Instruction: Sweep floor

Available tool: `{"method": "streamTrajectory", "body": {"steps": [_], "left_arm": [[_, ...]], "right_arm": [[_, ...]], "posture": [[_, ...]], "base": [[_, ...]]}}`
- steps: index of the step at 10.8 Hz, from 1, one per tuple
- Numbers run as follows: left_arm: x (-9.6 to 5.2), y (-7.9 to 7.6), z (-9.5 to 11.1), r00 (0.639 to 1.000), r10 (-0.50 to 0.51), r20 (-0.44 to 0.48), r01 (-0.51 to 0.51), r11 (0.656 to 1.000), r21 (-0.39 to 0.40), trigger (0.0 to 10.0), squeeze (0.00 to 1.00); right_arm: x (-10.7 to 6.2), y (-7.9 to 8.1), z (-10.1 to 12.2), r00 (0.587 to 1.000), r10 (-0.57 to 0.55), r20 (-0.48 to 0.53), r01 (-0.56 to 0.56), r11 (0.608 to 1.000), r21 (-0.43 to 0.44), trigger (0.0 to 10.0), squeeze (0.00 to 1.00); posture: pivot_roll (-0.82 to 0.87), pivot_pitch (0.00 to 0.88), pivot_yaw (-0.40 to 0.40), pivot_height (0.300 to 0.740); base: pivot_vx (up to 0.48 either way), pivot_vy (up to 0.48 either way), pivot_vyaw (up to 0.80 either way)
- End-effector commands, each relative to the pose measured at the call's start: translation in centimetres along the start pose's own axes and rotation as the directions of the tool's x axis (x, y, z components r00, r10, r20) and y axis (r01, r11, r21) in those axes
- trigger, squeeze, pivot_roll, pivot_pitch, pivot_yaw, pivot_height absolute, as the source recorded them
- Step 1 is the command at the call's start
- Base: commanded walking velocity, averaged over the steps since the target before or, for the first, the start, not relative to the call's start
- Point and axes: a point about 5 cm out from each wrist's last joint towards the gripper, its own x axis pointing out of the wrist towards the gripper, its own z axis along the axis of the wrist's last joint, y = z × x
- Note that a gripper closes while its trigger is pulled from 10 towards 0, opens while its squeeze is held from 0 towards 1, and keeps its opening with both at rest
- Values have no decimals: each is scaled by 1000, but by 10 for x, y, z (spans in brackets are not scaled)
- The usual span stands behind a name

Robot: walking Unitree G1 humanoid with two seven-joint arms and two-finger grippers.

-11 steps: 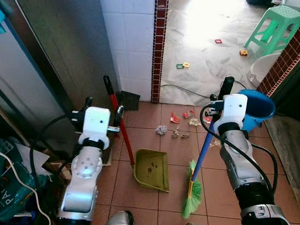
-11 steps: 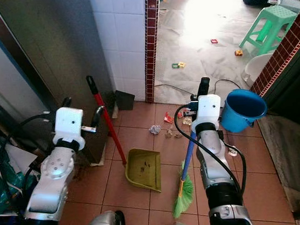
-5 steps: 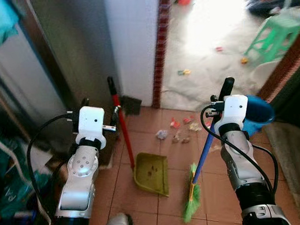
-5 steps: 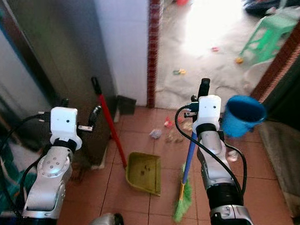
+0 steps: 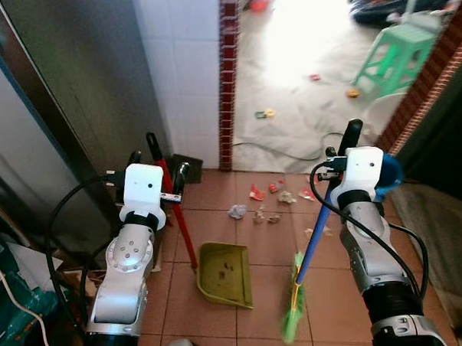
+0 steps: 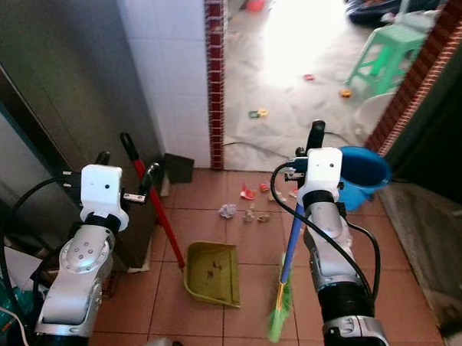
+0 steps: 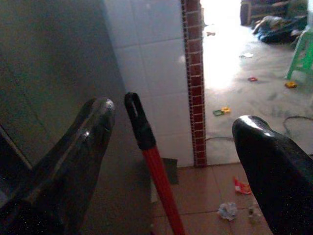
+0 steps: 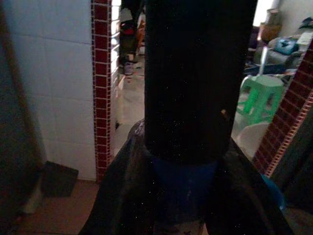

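Observation:
I expect the olive dustpan (image 5: 225, 274) to tip along when I tilt the red handle, because the red handle goes straight into the dustpan's edge (image 5: 196, 268).
My right gripper (image 5: 340, 157) is shut on the broom (image 5: 316, 234), which has a blue shaft, a black top end and green bristles (image 5: 292, 317) resting on the tiles. An olive dustpan (image 5: 223, 274) lies on the floor to the broom's left, its red handle (image 5: 175, 214) rising to a black tip. My left gripper (image 7: 168, 125) is open, and the handle (image 7: 149, 147) stands between its fingers (image 7: 73, 161) without being clamped. Scraps of litter (image 5: 260, 211) lie on the tiles beyond the dustpan.
A blue bucket (image 5: 389, 174) sits right behind my right wrist. A grey cabinet (image 5: 67, 103) and a white tiled wall (image 5: 184, 68) close the left side. The doorway ahead leads to a pale marble floor with a cable (image 5: 280, 152), small toys (image 5: 264, 113), a green stool (image 5: 394, 52) and a white basin (image 5: 378, 111).
The camera has shifted, so the whole scene sits differently. The red dustpan handle, which was at the left gripper's inner finger, now stands between its fingers. The right gripper's hold on the broom is unchanged.

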Motion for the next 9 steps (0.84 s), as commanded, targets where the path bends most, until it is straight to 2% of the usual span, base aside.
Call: {"method": "streamTrajectory", "body": {"steps": [1, 2, 4, 7, 9], "left_arm": [[2, -2, 3, 1000, -7, 12, 7, 1000, -3, 10000, 0], [1, -2, 4, 1000, -8, 13, 8, 1000, -5, 10000, 0], [0, -3, 3, 1000, -8, 12, 8, 1000, -9, 10000, 0], [0, -6, 3, 1000, -3, 9, 3, 1000, -16, 10000, 0], [-2, -5, 3, 1000, 19, 15, -19, 1000, -3, 10000, 0]], "right_arm": [[4, 0, 9, 999, 5, 42, -5, 1000, -4, 10000, 0], [4, 1, 10, 999, 15, 44, -15, 1000, -7, 10000, 0], [4, 1, 10, 999, 19, 46, -19, 1000, -11, 10000, 0], [2, 3, 7, 999, 39, 36, -39, 999, -11, 10000, 0], [2, 3, 7, 998, 46, 34, -45, 999, -12, 10000, 0]], "posture": [[61, 0, -18, 740], [60, 0, -22, 740], [62, 0, -23, 740], [61, 0, -38, 740], [62, 0, -41, 740]], "base": [[428, 0, 0], [435, 0, 0], [437, 0, 534], [419, 0, 0], [0, 0, 0]]}}
